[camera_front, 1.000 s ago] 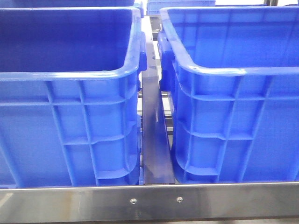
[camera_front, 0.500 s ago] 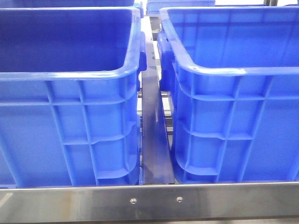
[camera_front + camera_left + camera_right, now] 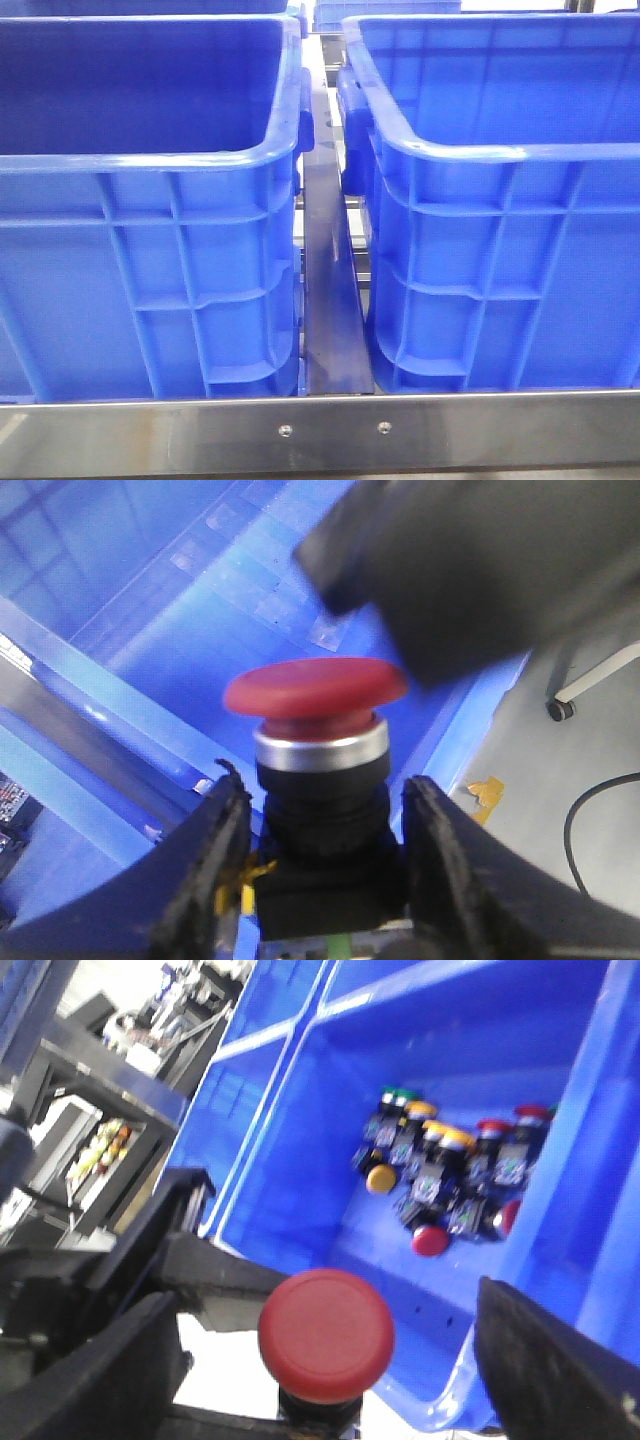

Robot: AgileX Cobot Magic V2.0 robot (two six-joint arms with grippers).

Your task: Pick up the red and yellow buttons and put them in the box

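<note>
The box stands on the side of my right gripper, but my left gripper has hold of the red button's black body [image 3: 325, 815], so I should grab the cap end [image 3: 312, 692] with my right gripper.
In the left wrist view my left gripper [image 3: 325, 792] is shut on the black body of a red button [image 3: 315, 692], whose cap and silvery collar stand above the fingers. A dark blurred shape [image 3: 470, 570], apparently my right gripper, hangs just over the cap. In the right wrist view the same red button [image 3: 325, 1335] faces the camera between the wide-open fingers of my right gripper [image 3: 327, 1310], which do not touch it. A yellow button [image 3: 381, 1179] lies in a pile inside a blue crate [image 3: 300, 1160]. The box [image 3: 480, 152] stands at the right in the front view; no gripper shows there.
A second blue crate [image 3: 150, 160] stands at the left of the front view, with a steel strip [image 3: 330, 300] between the two and a steel rail [image 3: 320, 430] along the front. The pile also holds red and green-capped buttons [image 3: 400, 1095]. Grey floor with a cable [image 3: 600, 810] lies beyond the crate.
</note>
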